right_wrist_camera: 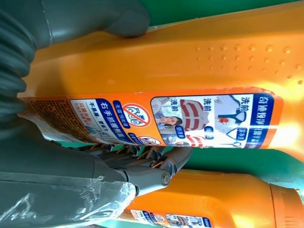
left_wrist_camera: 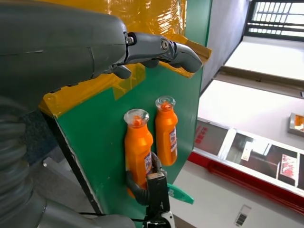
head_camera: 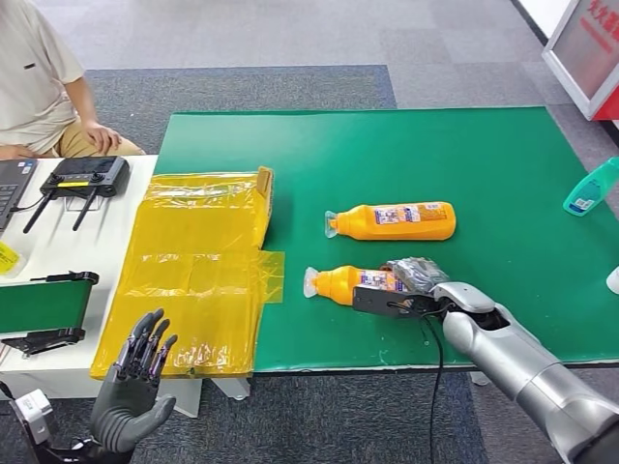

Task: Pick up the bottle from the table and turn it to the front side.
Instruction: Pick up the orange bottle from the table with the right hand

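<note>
My gripper will turn the near bottle (head_camera: 336, 285), and the bottle should then show a big front label hidden on its bottom side, because the crowded small-print label (head_camera: 381, 280) faces up.
Two orange bottles lie on their sides on the green table (head_camera: 474, 155), caps pointing left. The near bottle (head_camera: 338, 284) has my right hand (head_camera: 397, 296) wrapped around its body. In the right wrist view the thumb (right_wrist_camera: 107, 16) lies on one side of the near bottle (right_wrist_camera: 201, 61), and the fingers (right_wrist_camera: 154, 164) curl under its printed label. The far bottle (head_camera: 397, 220) lies free behind it. In the left wrist view both bottles, near (left_wrist_camera: 137, 142) and far (left_wrist_camera: 166, 130), appear side by side. My left hand (head_camera: 135, 382) hovers open off the table's front left, holding nothing.
A piece of cardboard wrapped in yellow tape (head_camera: 197, 261) covers the table's left end. A teal bottle (head_camera: 590, 188) lies at the right edge. On the white side table sit a black controller (head_camera: 86, 177) and a green-topped device (head_camera: 44, 304). A person (head_camera: 37, 77) sits at the far left.
</note>
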Controlling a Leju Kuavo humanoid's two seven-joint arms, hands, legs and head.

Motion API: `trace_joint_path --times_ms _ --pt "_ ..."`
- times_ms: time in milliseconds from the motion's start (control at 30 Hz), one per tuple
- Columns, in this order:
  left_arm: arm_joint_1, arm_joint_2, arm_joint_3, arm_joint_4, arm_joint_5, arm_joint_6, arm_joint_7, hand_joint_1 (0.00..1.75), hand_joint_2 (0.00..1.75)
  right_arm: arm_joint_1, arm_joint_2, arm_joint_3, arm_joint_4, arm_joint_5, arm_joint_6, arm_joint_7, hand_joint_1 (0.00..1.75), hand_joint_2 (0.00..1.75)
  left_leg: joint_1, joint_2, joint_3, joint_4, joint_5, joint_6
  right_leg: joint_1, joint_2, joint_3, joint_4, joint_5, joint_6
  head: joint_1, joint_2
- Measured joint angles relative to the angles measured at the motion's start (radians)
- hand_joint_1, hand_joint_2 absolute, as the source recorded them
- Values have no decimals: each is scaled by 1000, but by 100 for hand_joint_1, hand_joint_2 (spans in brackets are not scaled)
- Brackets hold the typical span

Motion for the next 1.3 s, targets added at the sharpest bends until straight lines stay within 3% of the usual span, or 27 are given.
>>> trace_joint_path --times_ms 367,533,633,767,900,1033,1300 --pt "1 1 0 0 -1 3 0 0 175 30 3 -19 -23 13 -40 -10 175 175 0 0 0 0 0 0 0 0 0 0 0 0 0 0" --pt "10 -10 7 -4 -3 11 1 0 175 103 9 -90 -130 -55 -101 -71 175 175 0 0 0 0 0 0 0 0 0 0 0 0 0 0" --pt "2 -59 16 -37 -78 50 22 0 175 211 52 -184 -274 -39 -148 -107 175 175 0 -1 -1 0 -1 0 0 -1 0 0 -1 0 0 0" --pt "-50 -110 -21 -95 -219 121 59 0 175 354 152 -270 -447 -13 -168 -158 175 175 0 -1 -1 0 -1 -1 1 -1 -1 0 -2 -1 0 0" --pt "-76 -116 -86 -129 -235 164 66 0 175 437 236 -318 -557 -90 -169 -221 175 175 1 -1 -1 0 -1 -1 1 -1 -1 0 -2 -1 0 0" --pt "-89 -112 -135 -150 -204 171 66 0 175 501 298 -354 -636 -225 -99 -257 175 175 1 -1 -1 0 -1 -1 1 -1 -1 0 -2 -1 0 0" --pt "-92 -95 -175 -154 -143 156 56 0 175 624 345 -383 -654 -311 -39 -326 175 175 1 0 -1 0 -1 -1 1 -1 -1 0 -2 -1 0 0"
